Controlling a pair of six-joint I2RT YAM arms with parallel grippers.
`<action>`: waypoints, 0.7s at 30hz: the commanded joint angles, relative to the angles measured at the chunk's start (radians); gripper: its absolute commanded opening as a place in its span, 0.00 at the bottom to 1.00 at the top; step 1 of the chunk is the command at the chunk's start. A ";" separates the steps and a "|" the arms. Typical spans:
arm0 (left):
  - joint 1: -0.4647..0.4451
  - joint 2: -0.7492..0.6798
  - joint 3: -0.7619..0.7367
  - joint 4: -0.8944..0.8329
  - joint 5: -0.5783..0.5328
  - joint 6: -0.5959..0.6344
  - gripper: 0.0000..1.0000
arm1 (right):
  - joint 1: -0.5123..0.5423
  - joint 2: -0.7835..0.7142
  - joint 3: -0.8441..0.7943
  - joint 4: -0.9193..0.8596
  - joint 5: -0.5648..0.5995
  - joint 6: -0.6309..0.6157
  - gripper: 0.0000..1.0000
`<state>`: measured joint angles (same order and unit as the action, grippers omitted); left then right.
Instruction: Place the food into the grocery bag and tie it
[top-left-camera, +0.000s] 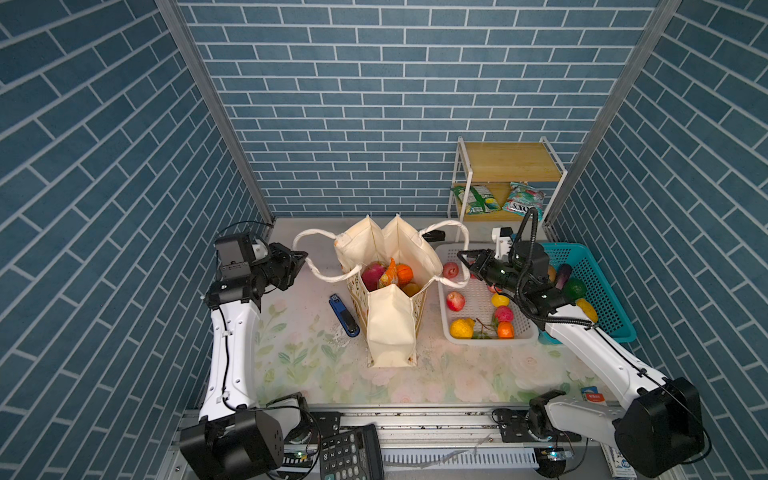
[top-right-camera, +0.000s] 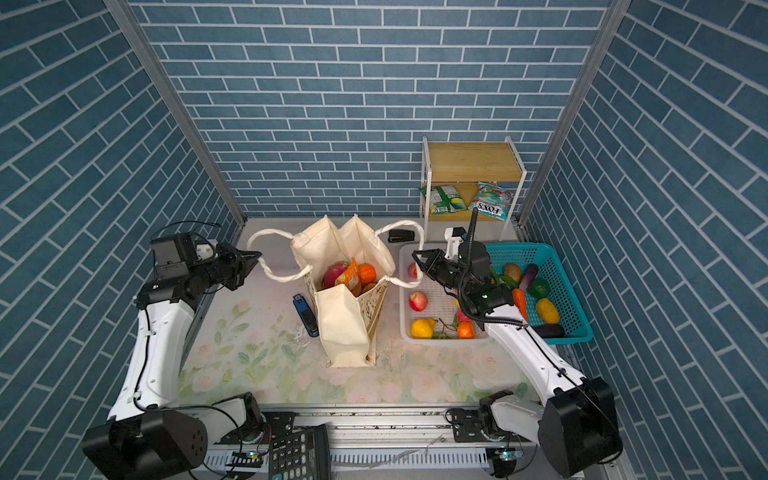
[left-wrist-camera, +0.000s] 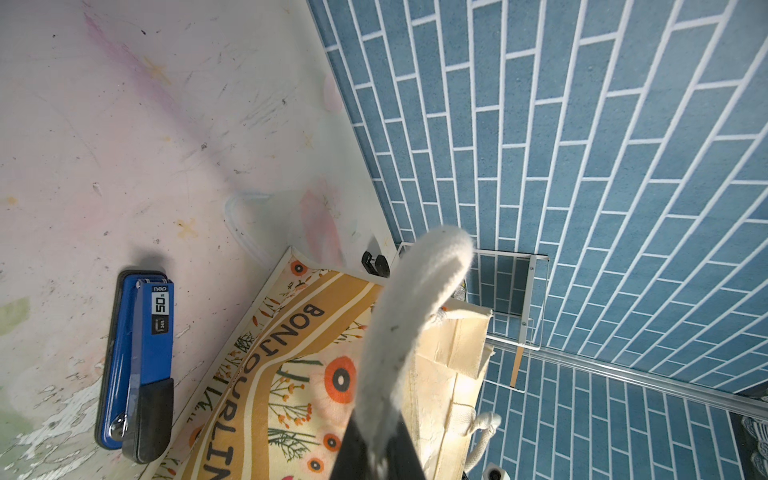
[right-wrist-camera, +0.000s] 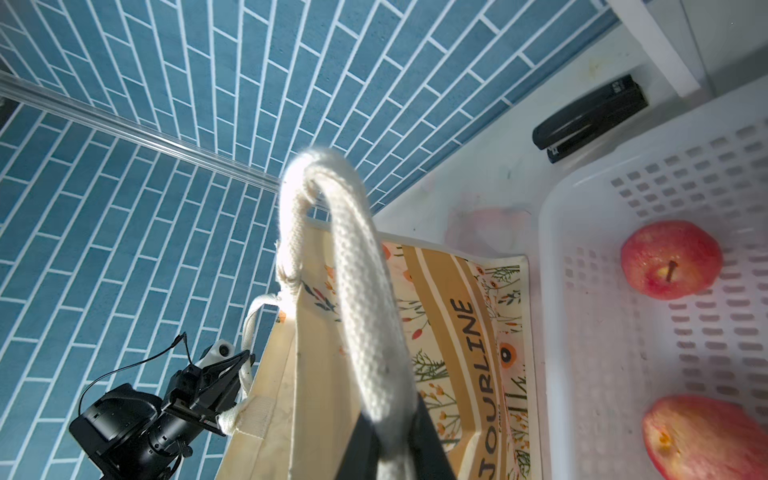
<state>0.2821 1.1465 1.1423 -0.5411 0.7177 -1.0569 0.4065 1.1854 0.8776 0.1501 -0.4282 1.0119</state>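
My two grippers need to lift the white handles (top-left-camera: 461, 226) and bring them together above the grocery bag's opening (top-left-camera: 389, 233) before tying it, because they are holding both handles wide apart.
The cream floral grocery bag (top-left-camera: 390, 328) (top-right-camera: 345, 328) stands open mid-table. Inside it show a magenta dragon fruit (top-left-camera: 372, 275), an orange snack packet (top-left-camera: 388, 274) and a round orange fruit (top-left-camera: 404, 273). My left gripper (top-left-camera: 305, 257) (left-wrist-camera: 376, 457) is shut on the bag's left white handle (top-left-camera: 326, 278) (left-wrist-camera: 399, 332), holding the loop out to the left. My right gripper (top-left-camera: 460, 254) (right-wrist-camera: 392, 453) is shut on the right handle (top-left-camera: 446, 223) (right-wrist-camera: 365, 299), holding it out over the white basket. The bag's printed sides (left-wrist-camera: 266, 374) (right-wrist-camera: 457, 316) show in both wrist views.
A white basket (top-left-camera: 478, 303) of fruit and a teal basket (top-left-camera: 602, 286) of vegetables sit right of the bag. A shelf (top-left-camera: 509, 166) at the back right holds a green packet (top-left-camera: 476, 199) and a teal packet (top-left-camera: 523, 201). Blue stapler (top-left-camera: 344, 315) lies left of the bag, black stapler (top-left-camera: 434, 236) behind it.
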 joint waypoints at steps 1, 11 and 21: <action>0.004 0.001 0.027 0.017 0.006 0.027 0.00 | -0.003 0.014 0.001 0.139 -0.047 -0.029 0.22; 0.002 -0.002 0.028 0.009 0.008 0.040 0.00 | -0.005 0.115 0.074 0.186 -0.107 -0.013 0.23; 0.002 -0.011 0.059 -0.051 -0.014 0.079 0.00 | -0.068 0.026 0.113 0.022 -0.067 -0.156 0.13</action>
<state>0.2821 1.1465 1.1580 -0.5659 0.7132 -1.0153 0.3565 1.2781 0.9524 0.2214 -0.4995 0.9401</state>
